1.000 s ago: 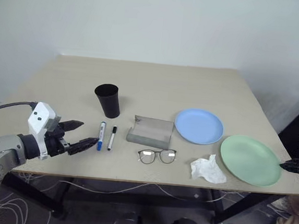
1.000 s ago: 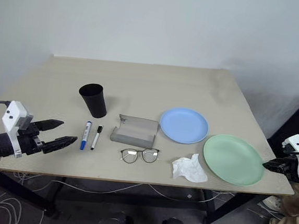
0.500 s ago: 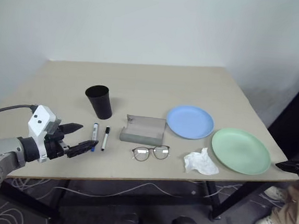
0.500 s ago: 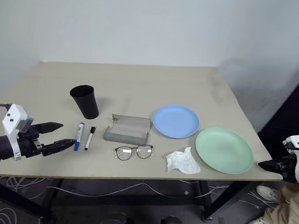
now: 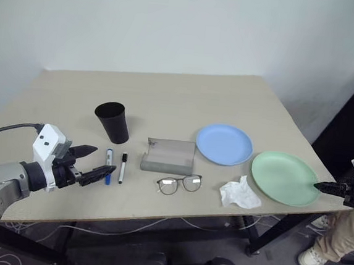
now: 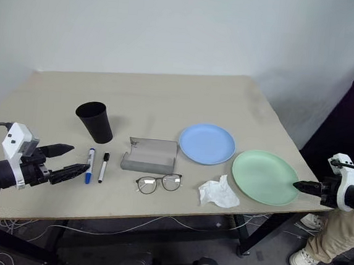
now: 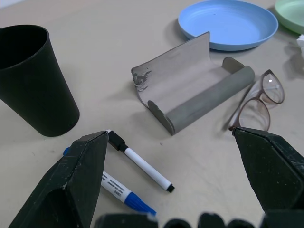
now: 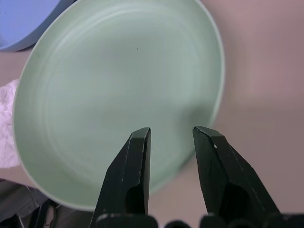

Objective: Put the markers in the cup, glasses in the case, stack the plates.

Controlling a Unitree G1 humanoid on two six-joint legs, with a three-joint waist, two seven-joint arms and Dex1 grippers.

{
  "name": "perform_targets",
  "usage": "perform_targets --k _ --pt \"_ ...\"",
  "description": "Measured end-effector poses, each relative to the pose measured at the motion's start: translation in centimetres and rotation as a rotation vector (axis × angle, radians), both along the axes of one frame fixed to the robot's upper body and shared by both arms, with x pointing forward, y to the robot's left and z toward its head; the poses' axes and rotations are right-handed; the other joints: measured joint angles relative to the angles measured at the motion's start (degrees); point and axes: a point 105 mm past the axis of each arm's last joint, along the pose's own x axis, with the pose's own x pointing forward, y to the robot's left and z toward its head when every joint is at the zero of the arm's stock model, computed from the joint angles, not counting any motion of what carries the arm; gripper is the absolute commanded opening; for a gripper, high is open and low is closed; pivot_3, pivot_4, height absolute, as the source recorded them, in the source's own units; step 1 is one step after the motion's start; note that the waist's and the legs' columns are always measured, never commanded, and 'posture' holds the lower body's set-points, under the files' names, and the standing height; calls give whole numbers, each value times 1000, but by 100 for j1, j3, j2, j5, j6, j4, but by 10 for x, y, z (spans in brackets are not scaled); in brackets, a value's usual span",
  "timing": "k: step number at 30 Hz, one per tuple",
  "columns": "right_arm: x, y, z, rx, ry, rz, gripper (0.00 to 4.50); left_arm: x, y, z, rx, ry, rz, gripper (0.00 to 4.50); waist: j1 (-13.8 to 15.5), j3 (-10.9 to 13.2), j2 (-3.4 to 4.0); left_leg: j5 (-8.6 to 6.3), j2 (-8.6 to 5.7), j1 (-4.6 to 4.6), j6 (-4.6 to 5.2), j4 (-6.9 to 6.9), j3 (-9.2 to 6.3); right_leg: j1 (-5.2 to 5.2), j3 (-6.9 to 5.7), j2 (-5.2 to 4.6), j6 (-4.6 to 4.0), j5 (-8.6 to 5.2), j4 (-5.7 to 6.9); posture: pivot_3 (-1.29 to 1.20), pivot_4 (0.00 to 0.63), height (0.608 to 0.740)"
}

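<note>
The green plate (image 5: pixel 286 178) should sit inside the blue plate and cover it when I lower the green plate onto it, because their round rims (image 5: pixel 225 164) look alike.
The black cup (image 5: pixel 110 122) stands upright at the table's left. In front of it lie the two markers, blue-capped (image 5: pixel 108 165) and black-capped (image 5: pixel 122 167), side by side. My left gripper (image 5: pixel 105 159) hovers open just left of them, tips by the blue marker. The grey case (image 5: pixel 168 156) lies open, with the glasses (image 5: pixel 179 183) in front of it. The blue plate (image 5: pixel 224 144) and the green plate (image 5: pixel 284 177) sit apart at the right. My right gripper (image 8: pixel 172 129) is narrowly open, empty, its tips over the green plate's (image 8: pixel 114 90) near-right rim.
A crumpled white tissue (image 5: pixel 240 194) lies between the glasses and the green plate. A person's leg and shoe (image 5: pixel 332 242) stand close to the table's right front corner. Cables run on the floor under the table. The far half of the tabletop (image 5: pixel 168 91) is bare.
The camera has shifted. My right gripper has moved in from just beside the green plate to over its rim and has rolled. The left gripper has stayed put.
</note>
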Motion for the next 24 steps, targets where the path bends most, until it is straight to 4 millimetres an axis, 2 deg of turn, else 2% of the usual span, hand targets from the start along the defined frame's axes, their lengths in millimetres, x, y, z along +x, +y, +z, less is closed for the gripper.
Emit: perform_targets --k 2,4,9,14,17,21,24 --pt "1 5 -3 -4 3 18 1525 0 -1 1 2 -3 -2 4453 23 -4 -5 -5 -3 -15 6 -25 17 -30 6 7 -2 0 -4 0 0 739" --pt "1 6 -5 -17 6 29 1525 0 -1 1 3 -3 -2 4453 75 -10 -5 7 -1 -73 26 -27 33 -83 17 41 5 7 0 0 0 739" --pt "-1 8 -14 -41 20 42 1525 0 -1 0 4 -2 1 4453 148 -9 -13 -3 2 -63 49 -18 58 -77 14 49 -1 2 -1 0 0 739" --pt "2 9 -9 -31 4 51 1525 -1 0 0 5 0 3 4453 151 -8 -14 -18 4 -57 36 28 57 -69 14 46 6 9 0 0 0 739" --pt "6 11 3 0 -38 71 1525 -1 0 -1 5 0 5 4453 148 -7 -10 -18 8 -58 37 45 56 -69 17 43 8 11 3 0 0 739" --pt "11 -1 15 -46 -90 49 1525 -1 0 0 6 -1 5 4453 149 -8 -12 -18 11 -58 36 50 53 -69 21 41 6 12 3 0 0 739" --pt "10 -10 10 -77 -84 13 1525 -1 0 0 6 -1 5 4453 150 -8 -13 -19 9 -61 36 43 53 -71 26 43 -1 18 4 0 0 739"
